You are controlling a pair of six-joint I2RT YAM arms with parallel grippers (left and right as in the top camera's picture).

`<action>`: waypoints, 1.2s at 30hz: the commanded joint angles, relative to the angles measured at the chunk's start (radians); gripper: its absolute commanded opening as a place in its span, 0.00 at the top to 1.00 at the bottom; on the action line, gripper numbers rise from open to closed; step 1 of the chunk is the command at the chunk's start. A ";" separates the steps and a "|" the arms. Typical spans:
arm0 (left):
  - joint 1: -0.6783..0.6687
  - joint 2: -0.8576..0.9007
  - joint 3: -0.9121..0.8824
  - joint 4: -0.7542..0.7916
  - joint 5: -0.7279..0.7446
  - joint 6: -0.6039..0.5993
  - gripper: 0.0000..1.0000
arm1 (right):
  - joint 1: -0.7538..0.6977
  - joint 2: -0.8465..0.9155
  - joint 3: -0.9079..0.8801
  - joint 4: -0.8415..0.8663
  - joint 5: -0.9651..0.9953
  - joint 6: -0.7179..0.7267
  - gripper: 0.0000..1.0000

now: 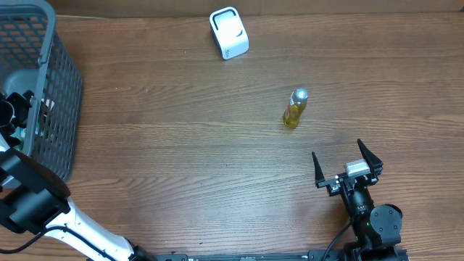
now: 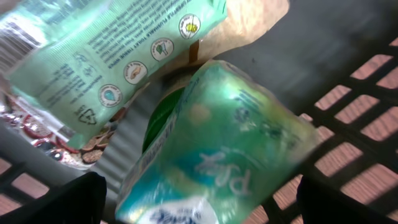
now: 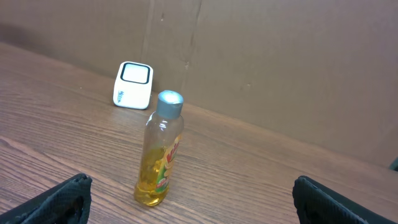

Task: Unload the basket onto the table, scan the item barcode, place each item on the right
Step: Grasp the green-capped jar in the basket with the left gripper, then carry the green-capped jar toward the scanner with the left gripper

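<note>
The green pack (image 2: 217, 143) is separated from the pale green packet by a gap of the basket's bottom (image 2: 115, 147), so the robot's left gripper should go on down until its fingers are on both sides of the pack, and then close.
In the left wrist view a green plastic-wrapped pack (image 2: 217, 149), blurred, lies in the grey basket (image 2: 348, 81). It sits between the wide-apart fingers of my left gripper (image 2: 199, 202), which is open, and neither finger touches it. A pale green packet (image 2: 106, 56) lies beside it. Overhead, the left arm (image 1: 18, 109) reaches into the basket (image 1: 51, 80). A small bottle of yellow liquid (image 1: 294, 109) (image 3: 160, 152) stands upright on the table. My right gripper (image 1: 338, 151) (image 3: 199, 202) is open and empty, a short way in front of the bottle. A barcode shows at the edge of the pale green packet.
A white scanner (image 1: 229, 32) (image 3: 132, 85) stands at the table's far edge, beyond the bottle. A brown board wall (image 3: 280, 62) backs the table. More snack packets (image 2: 37, 130) lie on the basket floor.
</note>
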 commanded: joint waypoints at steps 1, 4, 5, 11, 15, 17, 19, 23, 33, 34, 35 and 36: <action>0.005 0.008 -0.041 0.025 0.015 0.019 0.01 | 0.004 -0.007 -0.011 0.003 0.002 0.004 0.00; 0.005 0.008 -0.072 0.051 0.015 0.019 0.00 | 0.004 -0.007 -0.011 0.003 0.002 0.004 0.00; 0.005 0.008 -0.086 0.063 0.015 0.019 0.00 | 0.004 -0.007 -0.011 0.003 0.002 0.004 0.00; 0.005 0.008 -0.129 0.095 0.018 0.018 0.00 | 0.004 -0.007 -0.011 0.003 0.002 0.004 0.00; 0.005 0.009 -0.130 0.101 0.016 0.019 0.01 | 0.004 -0.007 -0.011 0.002 0.002 0.004 0.00; 0.005 0.012 -0.132 0.105 0.017 0.019 0.03 | 0.004 -0.007 -0.011 0.003 0.002 0.004 0.00; 0.005 0.012 -0.135 0.110 0.016 0.019 0.05 | 0.004 -0.007 -0.011 0.002 0.002 0.004 0.00; 0.005 0.012 -0.146 0.118 0.014 0.019 0.08 | 0.004 -0.007 -0.011 0.002 0.002 0.004 0.00; 0.005 0.011 -0.176 0.137 0.017 0.019 0.25 | 0.004 -0.007 -0.011 0.003 0.002 0.004 0.00; 0.005 0.011 -0.176 0.138 0.017 0.019 0.24 | 0.004 -0.007 -0.011 0.003 0.002 0.004 0.00; 0.005 0.011 -0.176 0.138 0.016 0.019 0.24 | 0.004 -0.007 -0.011 0.003 0.002 0.004 0.00; 0.005 0.011 -0.176 0.138 0.015 0.019 0.25 | 0.004 -0.007 -0.011 0.003 0.002 0.004 0.00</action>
